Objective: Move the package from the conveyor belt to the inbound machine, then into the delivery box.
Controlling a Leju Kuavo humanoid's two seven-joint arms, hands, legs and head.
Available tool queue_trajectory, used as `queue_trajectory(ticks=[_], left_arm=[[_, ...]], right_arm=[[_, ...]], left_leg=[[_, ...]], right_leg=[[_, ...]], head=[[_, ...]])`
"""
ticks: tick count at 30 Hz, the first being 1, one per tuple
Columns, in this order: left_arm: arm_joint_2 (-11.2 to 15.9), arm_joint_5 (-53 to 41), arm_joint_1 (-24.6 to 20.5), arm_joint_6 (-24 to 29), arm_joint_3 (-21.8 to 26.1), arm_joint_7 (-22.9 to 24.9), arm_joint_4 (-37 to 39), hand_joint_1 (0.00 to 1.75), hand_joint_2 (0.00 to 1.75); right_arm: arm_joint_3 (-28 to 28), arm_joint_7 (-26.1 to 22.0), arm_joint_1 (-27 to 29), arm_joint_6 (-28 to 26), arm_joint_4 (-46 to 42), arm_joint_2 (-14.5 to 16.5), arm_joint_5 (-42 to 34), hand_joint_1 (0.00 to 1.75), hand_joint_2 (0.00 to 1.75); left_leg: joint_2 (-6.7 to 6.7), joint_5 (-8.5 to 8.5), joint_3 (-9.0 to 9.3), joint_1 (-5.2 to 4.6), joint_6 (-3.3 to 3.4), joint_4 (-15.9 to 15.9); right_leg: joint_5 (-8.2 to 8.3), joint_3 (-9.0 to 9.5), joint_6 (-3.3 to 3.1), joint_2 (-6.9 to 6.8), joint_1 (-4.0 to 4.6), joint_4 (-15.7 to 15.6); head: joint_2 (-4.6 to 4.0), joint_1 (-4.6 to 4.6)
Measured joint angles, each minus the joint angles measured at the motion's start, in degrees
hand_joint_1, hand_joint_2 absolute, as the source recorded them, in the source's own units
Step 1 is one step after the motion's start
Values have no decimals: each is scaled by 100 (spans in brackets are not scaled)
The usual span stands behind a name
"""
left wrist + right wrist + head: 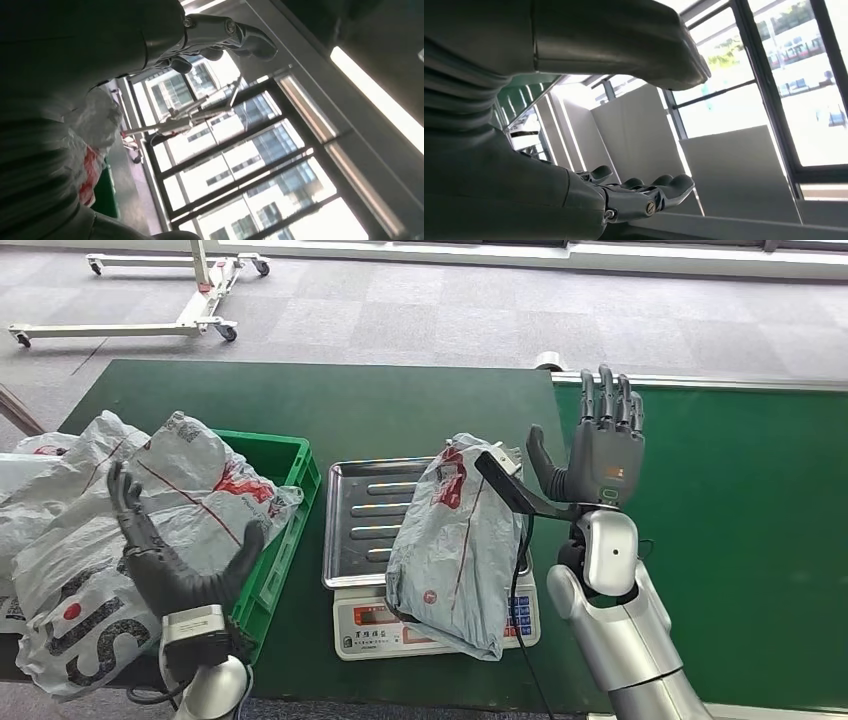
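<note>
The package's lower end (458,624) hangs down over the keypad, so the package will bunch up in the robot's left gripper and trail that end when lifted.
A grey plastic mail package (455,545) with red print lies across the steel tray (355,515) of a weighing scale (380,625), its lower end drooping over the keypad. My right hand (600,445) is raised just right of the package, fingers straight and spread, holding nothing; the same hand (644,195) shows flat in the right wrist view. My left hand (165,550) is lifted at the lower left, fingers apart, in front of the bags in the green crate (285,515). In the left wrist view its fingers (220,35) are extended with nothing in them.
Several grey printed bags (110,530) are heaped in and beside the green crate at left. The green conveyor belt (740,530) runs on the right, with a metal rail at its far edge. A black cable (517,590) hangs by the scale. A white wheeled frame (150,300) stands on the floor behind.
</note>
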Motion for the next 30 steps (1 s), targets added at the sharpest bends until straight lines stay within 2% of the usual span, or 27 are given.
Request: queue_trajectory(ticks=[4, 10, 18, 22, 25, 30], left_arm=[[-46, -1380, -382, -607, -34, 218, 894, 0, 175], [-180, -2165, -1430, -1035, -277, 493, 2458, 0, 175], [-506, -2736, -2642, -1190, -867, 693, 4433, 0, 175], [-717, -2848, -3070, -1337, -1149, 788, 5214, 0, 175], [-797, -2848, -3251, -1695, -1313, 816, 5639, 0, 175], [-836, -2738, -3461, -2597, -1543, 689, 6124, 0, 175]], right_arm=[[-332, -461, 328, -260, -459, 110, -32, 0, 175], [-535, -751, 497, -372, -629, 364, -263, 0, 175], [-526, -858, 542, -579, -578, 551, -537, 0, 175], [-518, -841, 540, -551, -572, 638, -623, 0, 175], [-519, -836, 540, -503, -572, 685, -636, 0, 175], [-519, -837, 540, -489, -572, 738, -638, 0, 175]], left_leg=[[8, -2, 0, 0, -1, 0], [3, 8, 0, 0, -3, 0], [3, 9, -7, 0, -3, 3], [3, 8, -9, -1, -2, 3], [2, 7, -8, -1, -1, 3], [2, 8, -7, 0, -1, 2]], right_leg=[[1, -3, 0, 6, 0, 0], [6, -1, -1, 5, 1, 0], [15, -5, -1, 5, 0, 1], [15, -5, 0, 6, -1, 1], [15, -6, 0, 6, 0, 1], [14, -3, 0, 4, 1, 1]], head=[[0, 1], [0, 0], [0, 1], [0, 1], [-1, 1], [0, 0]])
